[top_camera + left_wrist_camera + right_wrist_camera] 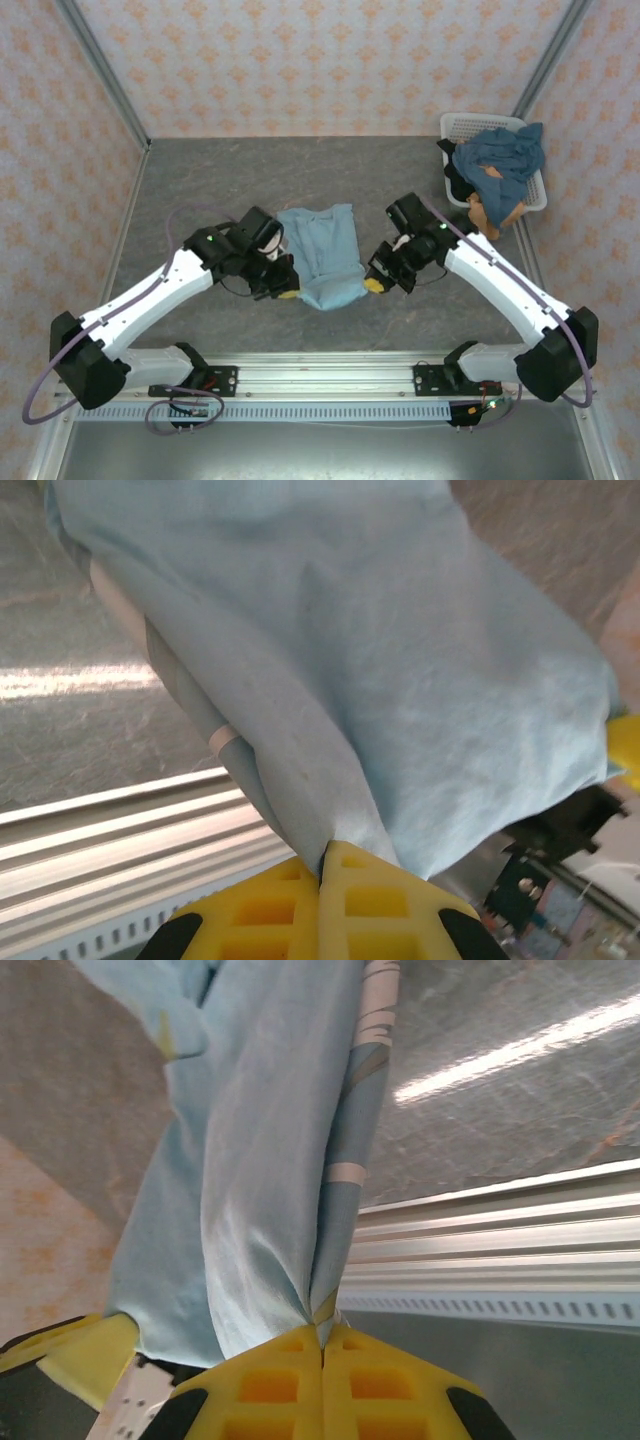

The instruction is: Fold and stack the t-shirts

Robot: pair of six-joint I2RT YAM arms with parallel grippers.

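Note:
The light sky-blue t-shirt's near edge (333,302) is spread from gripper to gripper. My left gripper should keep going toward the t-shirt's far edge (316,212) and let go there.
The light sky-blue t-shirt (327,254) lies partly folded in the middle of the table, its near edge lifted between both arms. My left gripper (288,293) is shut on the shirt's near left corner; in the left wrist view the cloth (400,680) runs up from the closed yellow pads. My right gripper (373,286) is shut on the near right corner, where the cloth (260,1190) hangs with a bit of white print showing. The slate-blue t-shirt (503,152) and the orange-tan t-shirt (495,208) are heaped in the basket.
The white lattice basket (466,124) stands at the back right against the wall. A metal rail (330,365) runs along the near table edge. Patterned walls close in the left, right and back sides.

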